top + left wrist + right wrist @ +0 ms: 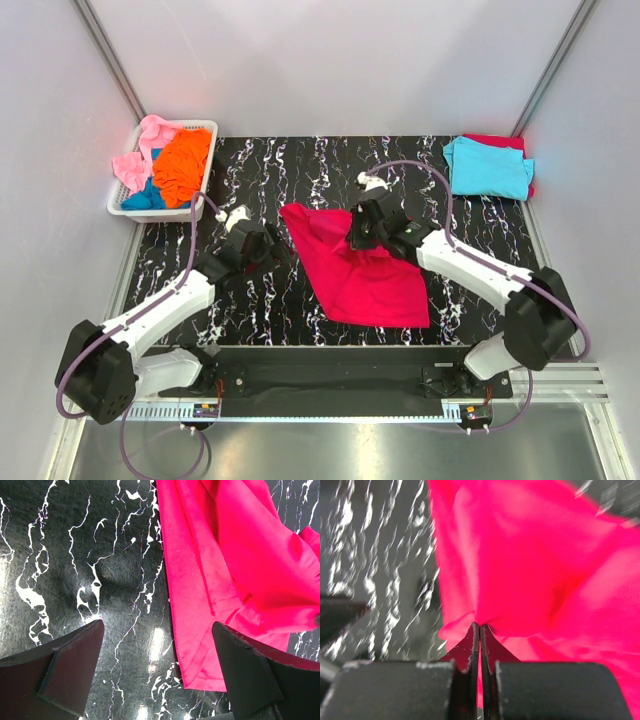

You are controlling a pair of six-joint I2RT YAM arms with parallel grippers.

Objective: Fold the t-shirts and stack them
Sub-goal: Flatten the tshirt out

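Observation:
The pinched cloth reaches over the t-shirt's body (pixel 376 290) inside its straight long edge (pixel 308 266). So I should keep pulling it across with my right gripper until it lies there, then let go.
A large crimson-red t-shirt (pixel 365 275) lies partly folded in the middle of the black marble table (pixel 270 180). My right gripper (pixel 356 238) is shut on a pinch of its cloth (pixel 520 580) near the upper edge, and the fabric bunches at the fingertips (pixel 473 639). My left gripper (pixel 272 248) hovers wide open just left of the shirt, and the shirt's hemmed corner (pixel 200 677) lies between its fingers (pixel 75 665), nearer the right one. A folded cyan t-shirt (pixel 488 166) lies on a red one (pixel 495 141) at the back right.
A white slotted basket (pixel 204 128) at the back left holds orange (pixel 182 165), pink (pixel 148 140) and blue (pixel 145 195) t-shirts. Grey walls close in the table on three sides.

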